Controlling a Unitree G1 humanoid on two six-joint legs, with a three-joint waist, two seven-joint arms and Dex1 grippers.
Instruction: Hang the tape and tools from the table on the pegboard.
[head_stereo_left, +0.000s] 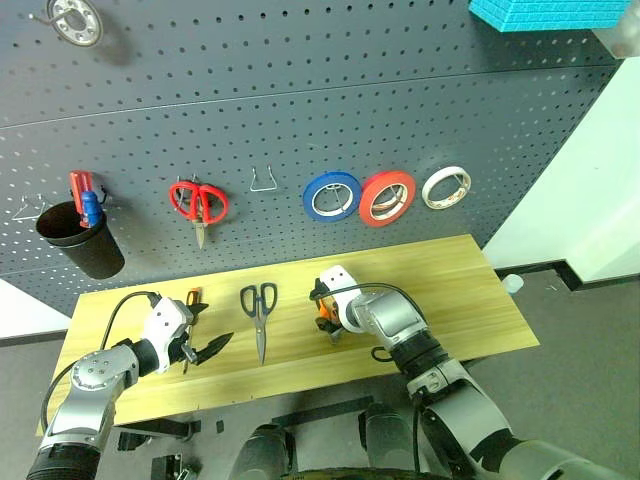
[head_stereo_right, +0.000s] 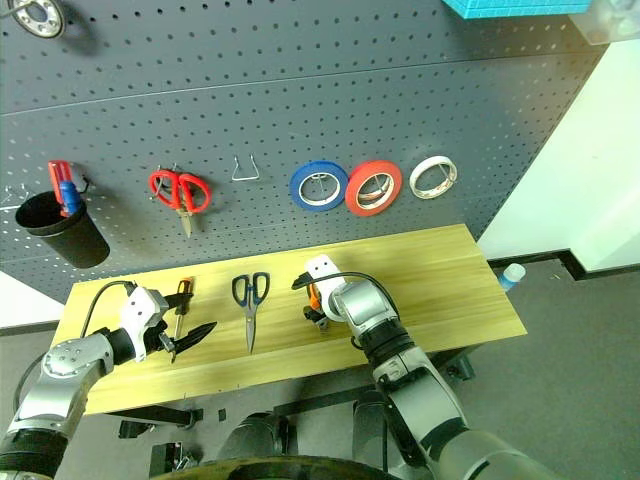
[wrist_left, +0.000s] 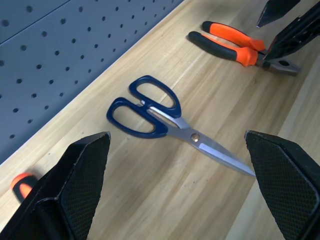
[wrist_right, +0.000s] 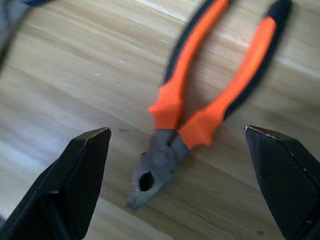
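Observation:
The pliers (wrist_right: 160, 158)' handles flare (wrist_right: 168, 107) out wider than the pliers' narrow jaws. I expect the pliers to catch with their handles up when I lower them into the empty wire hook with the jaws first.
The pliers (wrist_right: 200, 120), with orange-and-black handles, lie flat on the table (head_stereo_left: 450, 290). My right gripper (wrist_right: 176, 131) hangs open just above them, pointing steeply down with a finger on either side. The dark-handled scissors (wrist_left: 150, 112) lie left of the pliers, blades toward the front edge. My left gripper (wrist_left: 177, 137) is open and empty, aimed at them from the left. The slim screwdriver (head_stereo_right: 181, 300) lies beside my left hand. Blue tape (head_stereo_left: 332, 196), red tape (head_stereo_left: 387, 197) and white tape (head_stereo_left: 446, 187) hang on the pegboard (head_stereo_left: 300, 100).
Red-handled scissors (head_stereo_left: 198, 203) hang on the pegboard beside an empty wire hook (head_stereo_left: 264, 180). A black cup (head_stereo_left: 80, 238) holding small tools hangs at the left. A teal box (head_stereo_left: 545, 12) sits at the top right. A bottle (head_stereo_left: 512, 283) stands on the floor past the table's right end.

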